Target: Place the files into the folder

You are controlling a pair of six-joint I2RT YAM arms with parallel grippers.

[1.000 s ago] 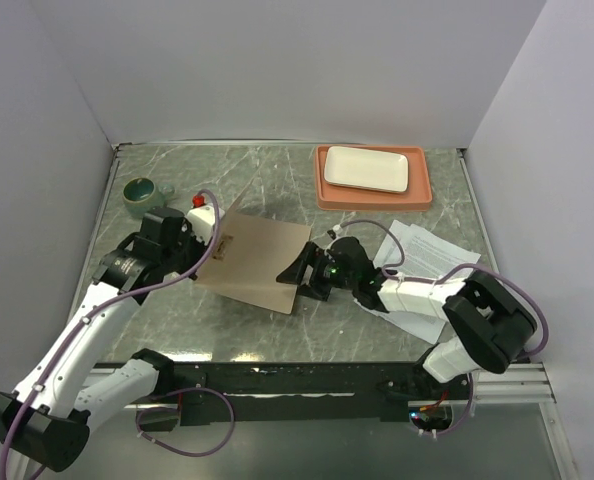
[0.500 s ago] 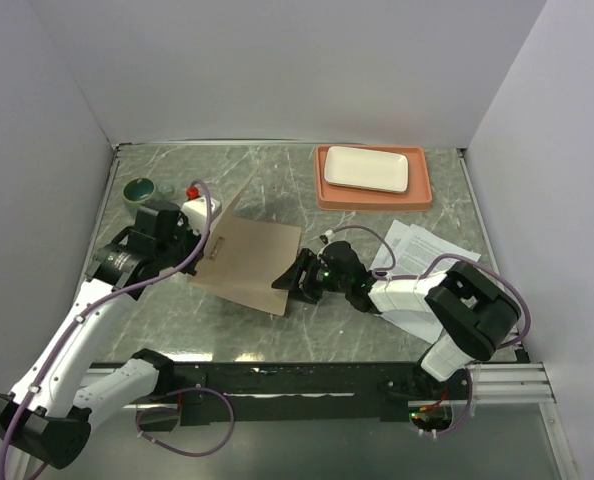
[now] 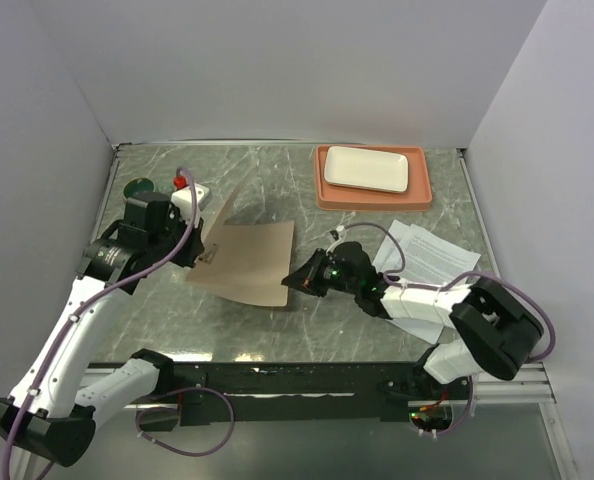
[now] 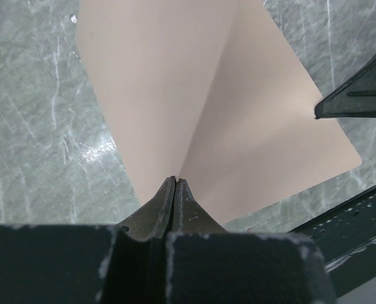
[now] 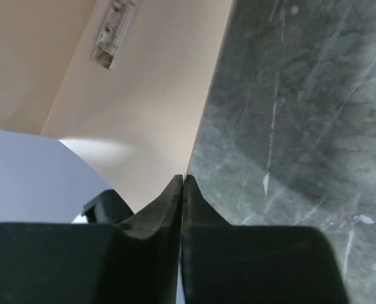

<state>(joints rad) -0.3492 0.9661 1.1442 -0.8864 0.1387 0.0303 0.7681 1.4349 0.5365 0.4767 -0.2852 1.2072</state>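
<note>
Next, my right gripper pulls the folder's opposite edge [image 3: 289,264] toward the files to open the folder flat before loading them, because the folder's raised flap [image 3: 229,207] is only half open.
The tan folder [image 3: 252,262] lies half open at the table's middle, with its left flap [image 3: 223,208] standing up. My left gripper [image 3: 201,254] is shut on that raised flap's edge; in the left wrist view the jaws [image 4: 175,181] pinch the flap [image 4: 175,95] at its free edge. At the folder's right edge my right gripper [image 3: 290,280] is shut, and the right wrist view shows its tips [image 5: 183,179] closed on the edge of the folder [image 5: 144,120]. The files [image 3: 434,256], white printed sheets, lie to the right, partly under my right arm.
A salmon tray [image 3: 423,192] holding a white plate [image 3: 367,168] stands at the back right. A dark green cup [image 3: 138,187] sits at the back left beside the wall. Grey walls close the table on three sides.
My right gripper has gone from open to shut at the folder's right edge. My left arm has drawn back and left, raising the flap steeper, and the folder has slid slightly left.
</note>
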